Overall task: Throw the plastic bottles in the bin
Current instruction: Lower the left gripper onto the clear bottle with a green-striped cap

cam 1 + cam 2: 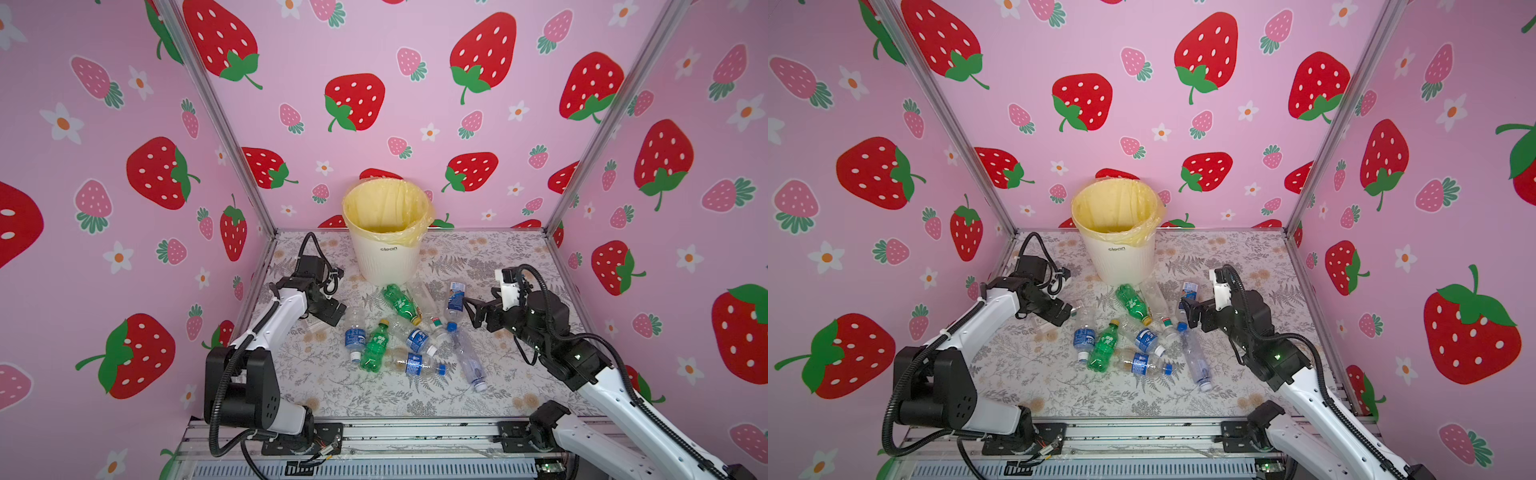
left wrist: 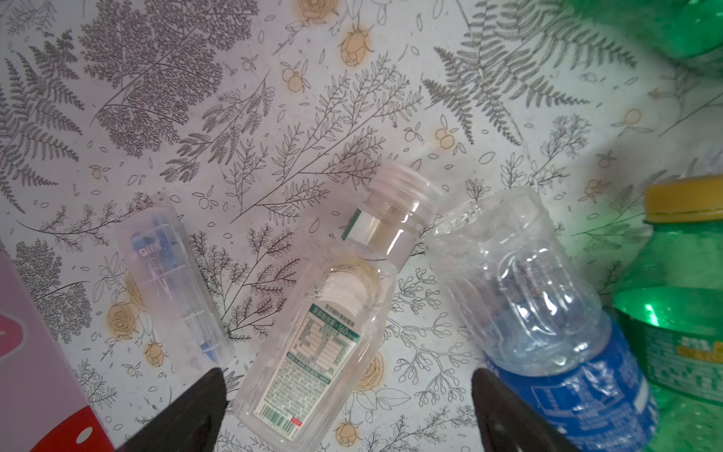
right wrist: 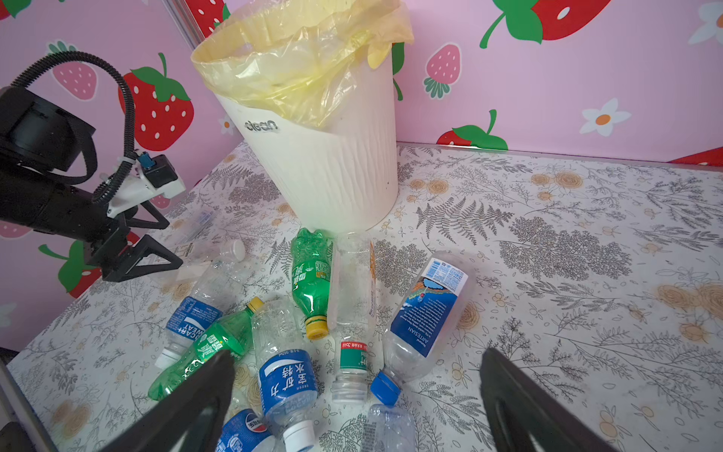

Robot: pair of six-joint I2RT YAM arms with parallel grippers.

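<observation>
The white-labelled bottle is between my left gripper's open fingers, clear of the small clear case [image 2: 176, 292], so I should keep going down until the fingers are around the bottle's body [image 2: 316, 354].
The bin [image 1: 384, 253] is white with a yellow liner [image 3: 297, 66] and stands upright at the back middle of the table in both top views. Several plastic bottles lie in a pile in front of it, among them two green ones [image 1: 401, 303] [image 1: 374, 347] and clear blue-labelled ones [image 1: 355, 334] [image 1: 1144, 363]. My left gripper [image 2: 348, 375] is open above a clear white-labelled bottle [image 2: 313, 332] at the pile's left edge. My right gripper [image 3: 358, 356] hangs open over the pile's right side, near a blue-capped bottle [image 3: 422, 313]. Neither holds anything.
Pink strawberry walls [image 1: 124, 208] close in the table on three sides, with metal posts [image 1: 232, 137] in the back corners. The left wall [image 2: 31, 352] is close beside my left gripper. A small clear case [image 2: 172, 274] lies there too. A metal rail [image 1: 415, 436] runs along the front.
</observation>
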